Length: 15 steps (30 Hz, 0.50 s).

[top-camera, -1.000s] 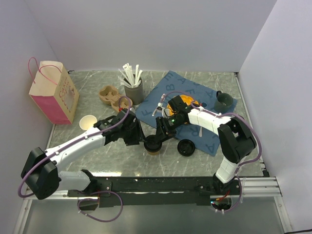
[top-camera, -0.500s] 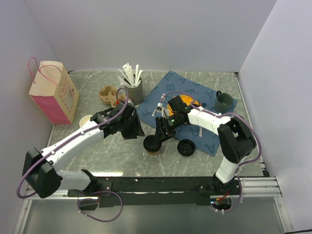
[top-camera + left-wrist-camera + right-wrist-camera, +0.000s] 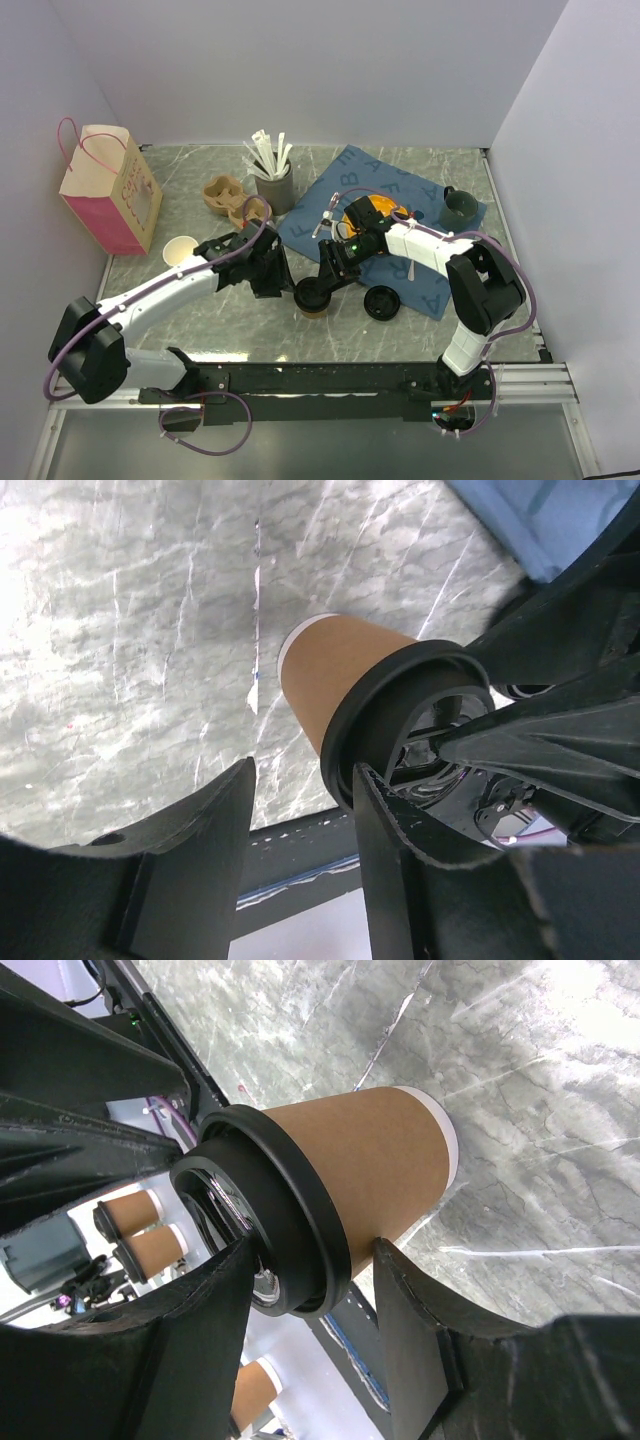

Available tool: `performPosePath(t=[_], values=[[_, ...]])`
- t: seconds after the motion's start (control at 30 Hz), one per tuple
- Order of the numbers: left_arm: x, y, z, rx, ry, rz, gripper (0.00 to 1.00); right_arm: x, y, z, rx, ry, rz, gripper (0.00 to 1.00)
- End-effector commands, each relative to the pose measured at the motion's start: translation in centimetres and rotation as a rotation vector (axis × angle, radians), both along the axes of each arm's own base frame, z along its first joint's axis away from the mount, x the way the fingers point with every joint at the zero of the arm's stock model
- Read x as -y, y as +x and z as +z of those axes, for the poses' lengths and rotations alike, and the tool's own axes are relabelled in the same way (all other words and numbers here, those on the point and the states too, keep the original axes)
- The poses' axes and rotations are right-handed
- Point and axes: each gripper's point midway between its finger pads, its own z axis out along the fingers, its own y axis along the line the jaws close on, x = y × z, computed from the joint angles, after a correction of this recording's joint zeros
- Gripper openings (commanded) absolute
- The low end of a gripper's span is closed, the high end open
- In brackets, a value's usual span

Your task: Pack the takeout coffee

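Observation:
I should open my right gripper and put it around the whole cup (image 3: 313,298) before moving the cup, because it pinches the takeout coffee only at its black lid's edge (image 3: 322,288).
The takeout coffee (image 3: 314,296), a kraft-brown cup with a black sip lid, stands on the marble table near the blue cloth's front-left corner. My right gripper (image 3: 331,274) comes from the right and is shut on it. In the right wrist view one finger presses the lid and the other the cup wall (image 3: 370,1155), on either side of the gripper (image 3: 312,1250). My left gripper (image 3: 282,279) is just left of the cup and open. In its wrist view the cup (image 3: 335,675) lies beyond the gripper (image 3: 305,780), with the lid rim against the right finger (image 3: 390,860).
A pink paper bag (image 3: 107,190) stands at the far left, with a lidless paper cup (image 3: 180,250) near it. Behind are a pulp cup carrier (image 3: 230,197) and a grey holder of stirrers (image 3: 272,182). A loose black lid (image 3: 381,302) lies on the marble at the blue cloth's front edge; an orange object (image 3: 368,212) and a dark cup (image 3: 460,206) lie on the cloth (image 3: 400,190).
My left gripper pulled back from the cup towards the carrier, then returned to the cup's left side. The right gripper and the coffee stayed put.

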Motion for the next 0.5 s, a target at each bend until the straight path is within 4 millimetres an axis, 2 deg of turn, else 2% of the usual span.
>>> performPosePath(t=[0.0, 0.2, 0.47], values=[[0.9, 0.6, 0.1, 0.021, -0.044, -0.012, 0.5, 0.6, 0.1, -2.3, 0.03, -0.081, -0.001, 0.56], [-0.2, -0.3, -2.9, -0.03, 0.012, 0.012, 0.49, 0.8, -0.1, -2.6, 0.025, -0.084, -0.002, 0.56], [-2.9, -1.6, -6.9, -0.11, 0.162, 0.049, 0.47, 1.1, -0.4, -3.9, 0.011, -0.09, -0.01, 0.55]])
